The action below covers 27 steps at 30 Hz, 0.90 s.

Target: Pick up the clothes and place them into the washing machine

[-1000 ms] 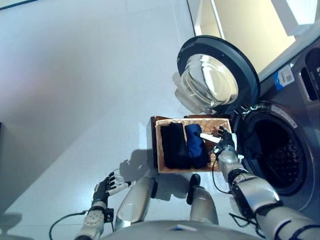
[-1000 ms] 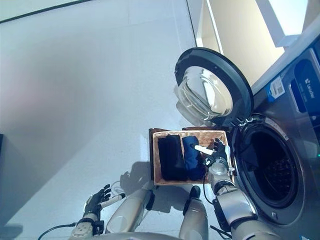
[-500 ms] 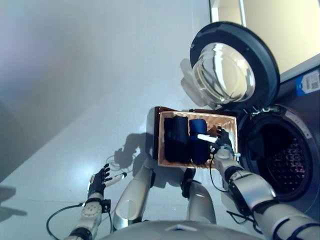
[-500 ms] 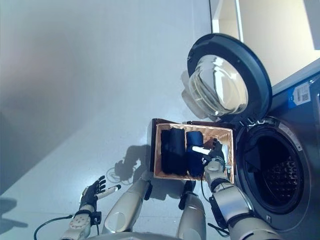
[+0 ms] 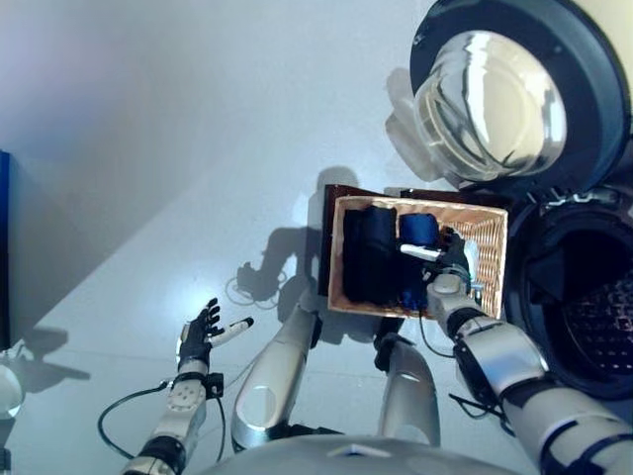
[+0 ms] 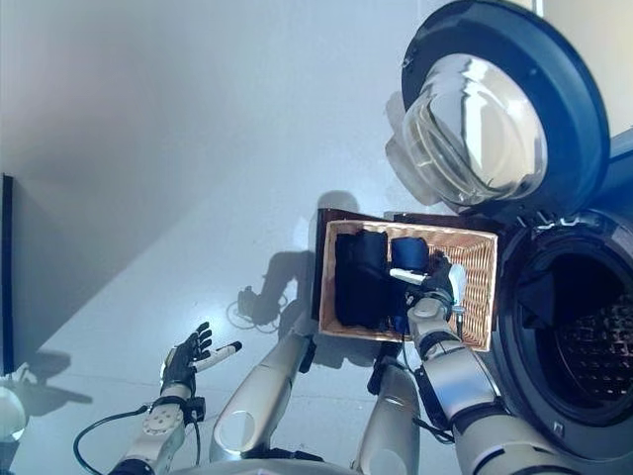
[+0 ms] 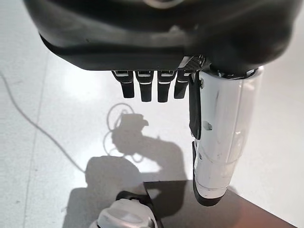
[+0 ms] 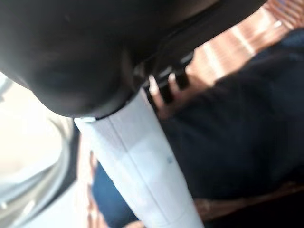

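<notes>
The blue cloth [image 5: 418, 230] is in a roll of its own next to the black clothes [image 5: 370, 255], so it should come away and leave them lying when the robot picks it up.
A wicker basket [image 6: 479, 297] stands on a dark brown stand in front of me, just left of the washing machine's open drum [image 6: 584, 341]. Inside lie rolled black clothes [image 5: 368, 255] and, beside them, rolled blue clothes [image 5: 418, 228]. My right hand [image 5: 450, 269] is inside the basket over the blue clothes [image 8: 118, 199], open, with its white-covered thumb [image 8: 137, 161] stretched across the cloth and nothing held. Bare wicker shows past its fingers. My left hand [image 5: 202, 332] hangs open over bare floor at lower left, far from the basket.
The machine's round glass door [image 5: 509, 94] stands swung open above the basket. A dark brown stand shows under the basket, beside the open floor. A dark edge [image 5: 3, 247] and a pale round object [image 5: 8, 388] sit at the far left.
The camera has swung, so the whole scene has shifted right and up. My right hand stays over the blue clothes in the basket; my left hand remains open above the floor.
</notes>
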Motion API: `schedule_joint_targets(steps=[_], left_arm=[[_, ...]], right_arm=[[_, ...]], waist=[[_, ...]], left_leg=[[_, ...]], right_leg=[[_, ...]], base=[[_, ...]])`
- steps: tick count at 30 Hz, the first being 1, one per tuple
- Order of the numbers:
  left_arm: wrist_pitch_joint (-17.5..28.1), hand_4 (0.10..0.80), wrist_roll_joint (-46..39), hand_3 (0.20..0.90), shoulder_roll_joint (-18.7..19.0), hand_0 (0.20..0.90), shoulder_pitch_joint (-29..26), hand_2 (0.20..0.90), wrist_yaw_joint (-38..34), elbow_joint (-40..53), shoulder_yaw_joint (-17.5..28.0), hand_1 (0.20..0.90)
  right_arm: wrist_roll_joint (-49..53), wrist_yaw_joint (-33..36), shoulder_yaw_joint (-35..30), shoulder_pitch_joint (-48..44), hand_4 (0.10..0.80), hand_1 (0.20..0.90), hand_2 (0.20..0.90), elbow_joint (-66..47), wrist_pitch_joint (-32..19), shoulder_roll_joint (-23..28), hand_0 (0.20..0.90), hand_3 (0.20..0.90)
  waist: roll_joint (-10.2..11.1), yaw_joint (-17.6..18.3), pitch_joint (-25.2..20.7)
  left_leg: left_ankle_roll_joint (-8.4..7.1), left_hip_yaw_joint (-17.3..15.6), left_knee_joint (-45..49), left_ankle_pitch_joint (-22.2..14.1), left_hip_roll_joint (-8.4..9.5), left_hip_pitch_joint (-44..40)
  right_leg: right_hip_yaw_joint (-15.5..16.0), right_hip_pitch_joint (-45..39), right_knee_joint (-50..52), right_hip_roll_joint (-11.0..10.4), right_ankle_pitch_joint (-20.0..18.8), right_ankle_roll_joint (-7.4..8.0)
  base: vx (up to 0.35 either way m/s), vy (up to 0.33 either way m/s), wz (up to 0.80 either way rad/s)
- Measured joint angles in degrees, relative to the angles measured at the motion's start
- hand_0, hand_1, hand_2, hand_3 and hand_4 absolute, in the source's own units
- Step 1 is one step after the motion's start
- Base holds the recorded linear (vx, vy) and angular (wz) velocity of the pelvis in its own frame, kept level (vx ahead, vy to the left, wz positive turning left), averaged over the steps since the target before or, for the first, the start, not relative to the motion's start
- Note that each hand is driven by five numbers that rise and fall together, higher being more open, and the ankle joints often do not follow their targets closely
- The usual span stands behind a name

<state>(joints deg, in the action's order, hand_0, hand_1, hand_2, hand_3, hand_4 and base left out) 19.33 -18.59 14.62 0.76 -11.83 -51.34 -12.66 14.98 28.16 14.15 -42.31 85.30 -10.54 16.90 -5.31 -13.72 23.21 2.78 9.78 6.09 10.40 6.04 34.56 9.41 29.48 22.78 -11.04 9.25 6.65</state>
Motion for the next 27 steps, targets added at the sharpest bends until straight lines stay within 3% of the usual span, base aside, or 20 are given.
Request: schedule_joint_targets(steps=[2, 5, 6, 7, 11, 24, 27], left_arm=[[0.01, 0.800, -0.40, 0.900, 0.00, 0.900, 0.00, 0.900, -0.26, 0.23, -0.22, 0.900], [0.58, 0.800, -0.54, 0.900, 0.07, 0.900, 0.09, 0.900, -0.77, 1.28, -2.43, 0.900], [0.73, 0.800, -0.54, 0.900, 0.09, 0.900, 0.05, 0.900, -0.79, 2.31, -3.21, 0.900], [0.78, 0.800, -0.49, 0.900, 0.02, 0.900, -0.09, 0.900, -0.76, 3.19, -3.96, 0.900], [1.18, 0.800, -0.48, 0.900, -0.32, 0.900, -0.67, 0.900, -0.93, 4.19, -6.24, 0.900], [1.11, 0.800, -0.40, 0.900, -0.17, 0.900, -0.95, 0.900, -2.32, 4.68, -6.21, 0.900], [1.05, 0.800, -0.40, 0.900, -0.16, 0.900, -0.96, 0.900, -2.32, 4.60, -6.15, 0.900]], right_arm=[[0.00, 0.96, -0.01, -0.44, 0.447, 0.406, 0.406, 0.29, 0.59, 0.09, 0.406, 0.406], [-0.06, 2.35, 0.48, -1.67, 0.422, 0.370, 0.370, 1.93, 0.74, 1.39, 0.370, 0.370], [-0.18, 2.82, 1.08, -2.45, 0.382, 0.315, 0.315, 2.45, 0.94, 2.15, 0.315, 0.315], [-0.86, 3.15, 1.57, -3.15, 0.300, 0.200, 0.200, 2.85, 1.33, 2.81, 0.200, 0.200], [-3.23, 4.50, 2.21, -4.79, 0.300, 0.200, 0.200, 4.67, 2.65, 4.12, 0.200, 0.200], [-6.26, 4.52, 1.69, -4.44, 0.300, 0.200, 0.200, 3.73, 4.32, 4.58, 0.200, 0.200], [-6.01, 4.48, 0.79, -3.81, 0.300, 0.200, 0.200, 2.85, 4.31, 4.69, 0.200, 0.200]], waist=[[-0.04, -0.02, 0.11], [-0.33, -0.06, 0.17], [-0.42, -0.28, 0.21], [-0.91, -0.33, 0.46], [-2.21, -1.35, 0.75], [-2.79, -1.36, 0.79], [-2.64, -1.23, 0.83]], left_leg=[[-0.04, 0.29, -0.05, 0.03, 0.19, 0.18], [-0.10, 0.96, -0.03, 0.07, 0.59, 0.86], [-0.29, 1.14, -0.03, 0.20, 0.68, 1.66], [-0.29, 1.43, 0.04, 0.17, 0.75, 2.06], [-1.98, 1.72, 0.20, 0.50, 1.70, 2.60], [-2.00, 1.00, 1.99, 0.11, 1.87, 2.36], [-0.64, -0.10, 4.00, -0.90, 1.92, 1.97]], right_leg=[[0.47, 0.03, -0.02, -0.16, -0.01, 0.02], [0.86, 0.40, 0.01, -0.45, 0.02, 0.03], [0.94, 1.20, 0.10, -0.56, 0.02, 0.04], [1.24, 1.29, 0.12, -0.64, 0.10, 0.11], [1.74, 2.02, 1.50, -1.73, 0.88, 0.41], [0.65, 2.06, 3.42, -2.04, 1.52, 0.36], [-0.67, 1.90, 4.79, -1.95, 1.61, 0.25]], base=[[-0.010, 0.016, 0.08], [0.026, 0.005, 0.11], [0.098, -0.004, 0.11], [0.104, -0.012, 0.14], [-0.075, 0.054, 0.15], [0.005, 0.008, 0.01], [0.025, 0.016, -0.14]])
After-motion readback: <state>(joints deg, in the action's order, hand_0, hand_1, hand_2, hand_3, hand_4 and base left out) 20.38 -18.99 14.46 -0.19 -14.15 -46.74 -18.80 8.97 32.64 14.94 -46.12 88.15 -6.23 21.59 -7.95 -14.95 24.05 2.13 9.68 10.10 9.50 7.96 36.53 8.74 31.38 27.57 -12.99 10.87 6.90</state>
